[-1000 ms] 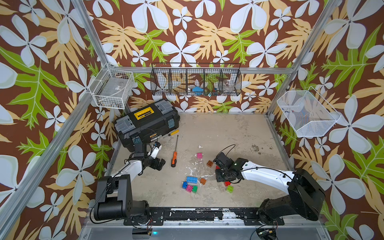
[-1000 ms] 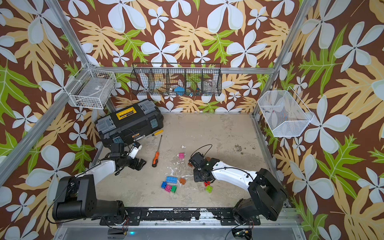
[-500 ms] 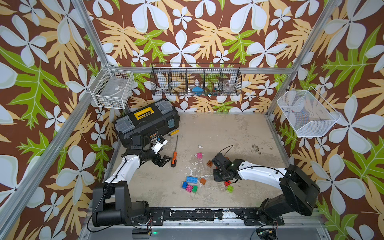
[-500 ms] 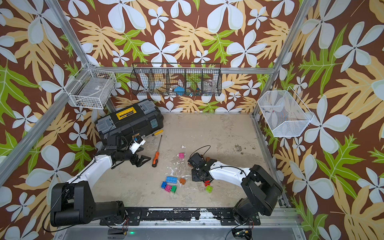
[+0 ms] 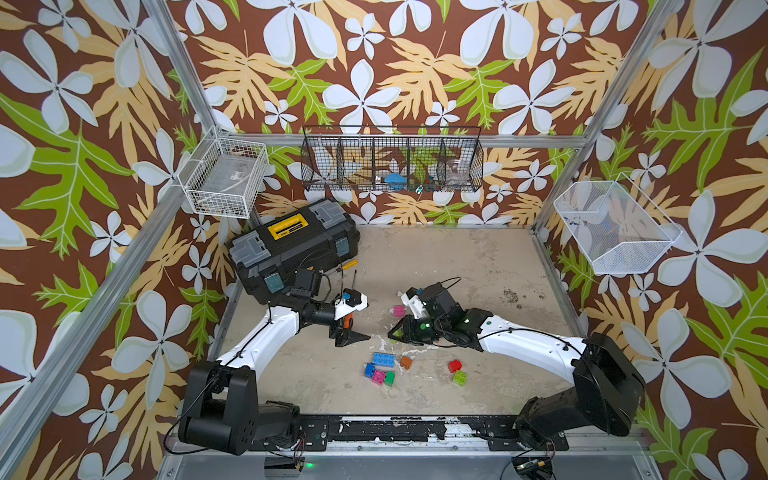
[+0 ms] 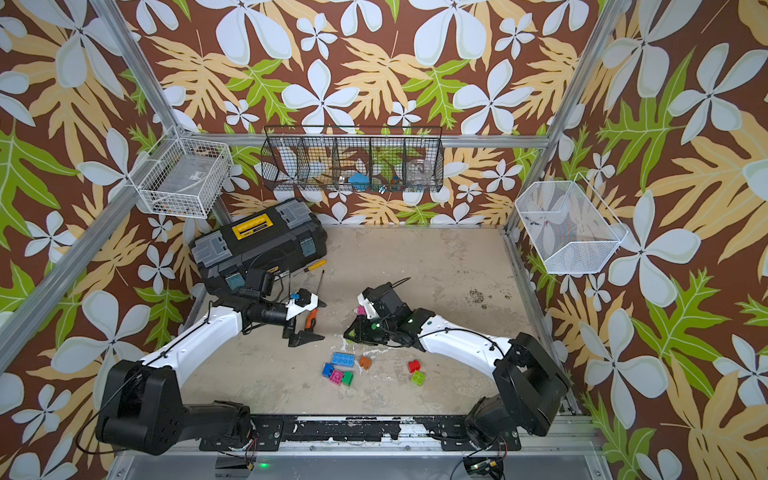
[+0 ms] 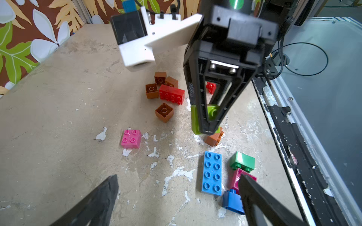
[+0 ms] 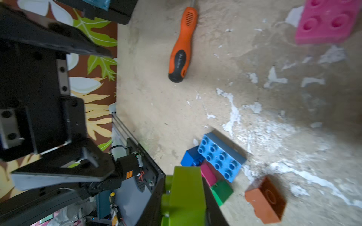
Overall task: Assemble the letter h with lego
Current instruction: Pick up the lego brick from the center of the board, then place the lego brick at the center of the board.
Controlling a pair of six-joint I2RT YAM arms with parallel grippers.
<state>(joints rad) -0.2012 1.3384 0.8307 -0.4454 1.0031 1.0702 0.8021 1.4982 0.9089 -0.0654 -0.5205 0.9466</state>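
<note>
The lime green brick's studs [image 8: 166, 203] point toward the robot's left gripper, so next the left gripper puts the brick down studs up beside the screwdriver before the right gripper takes it.
My right gripper [image 5: 400, 332] is shut on a lime green lego brick [image 7: 195, 121], held well above the table; the right wrist view shows that brick [image 8: 185, 193] close up between the jaws. My left gripper [image 7: 178, 187] stands open and empty, to the left of the right one and facing it. Just in front of both lie a long blue brick [image 5: 384, 360], a small blue one, a pink one [image 5: 379, 377], a green one [image 5: 390, 378] and an orange one [image 5: 406, 363]. A long red brick [image 7: 172, 94] and several orange cubes lie under the right arm. The letter h is out of view.
A black toolbox [image 5: 293, 245] fills the back left corner. An orange-handled screwdriver [image 8: 183, 45] lies beside the left gripper. A red brick [image 5: 455, 365] and a clear lime one [image 5: 459, 378] sit front right. A lone pink brick [image 5: 399, 310] lies behind the right gripper. Wire baskets hang on the walls.
The right gripper has shut on the lime green brick and shifted left. The left arm has swung from beside the toolbox to the right, toward the bricks, still open.
</note>
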